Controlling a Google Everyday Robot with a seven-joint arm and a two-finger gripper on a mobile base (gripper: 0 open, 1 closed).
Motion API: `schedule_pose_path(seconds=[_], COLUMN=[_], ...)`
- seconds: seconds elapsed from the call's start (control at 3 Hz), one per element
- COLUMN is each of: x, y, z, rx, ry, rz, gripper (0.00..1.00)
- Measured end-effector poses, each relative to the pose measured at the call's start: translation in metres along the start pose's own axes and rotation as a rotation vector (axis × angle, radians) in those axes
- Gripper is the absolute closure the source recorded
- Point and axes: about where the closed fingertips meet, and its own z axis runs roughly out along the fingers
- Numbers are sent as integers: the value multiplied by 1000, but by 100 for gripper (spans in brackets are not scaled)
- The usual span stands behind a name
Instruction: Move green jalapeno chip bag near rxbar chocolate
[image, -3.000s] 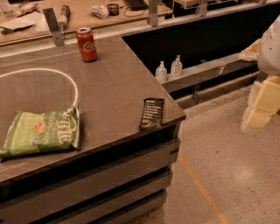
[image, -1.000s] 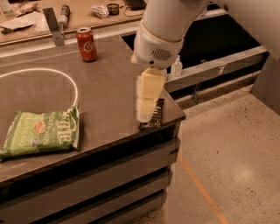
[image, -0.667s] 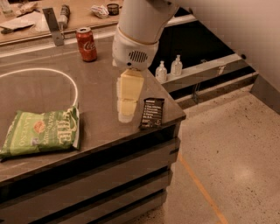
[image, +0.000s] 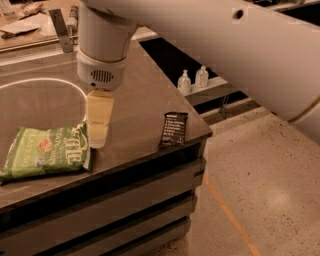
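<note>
My gripper is about to lift the green jalapeno chip bag (image: 43, 153), and wrinkles (image: 68, 147) run across it. The bag will bunch up in my gripper and sag at its ends when I lift it.
The green jalapeno chip bag (image: 46, 151) lies flat near the front left of the dark tabletop. The rxbar chocolate (image: 174, 129) lies near the table's front right corner, well apart from the bag. My gripper (image: 98, 122) hangs down from the white arm over the table, its tip just at the bag's right end and left of the bar. It holds nothing that I can see.
A thin white ring (image: 45, 82) lies on the table (image: 140, 90) behind the bag. Two small clear bottles (image: 192, 80) stand on a ledge beyond the table's right edge. A counter with clutter (image: 30, 20) runs along the back. The floor (image: 260, 190) lies to the right.
My arm has swept in from the right and moved left across the table, from over the bar to the bag's right end. Bag and bar have not moved; the arm now hides the red can.
</note>
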Motion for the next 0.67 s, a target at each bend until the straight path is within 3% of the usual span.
schedule_pose_path(seconds=[0.67], x=[-57], y=[19], z=[46], rx=[61], ry=[119], rz=[-79], gripper=[0])
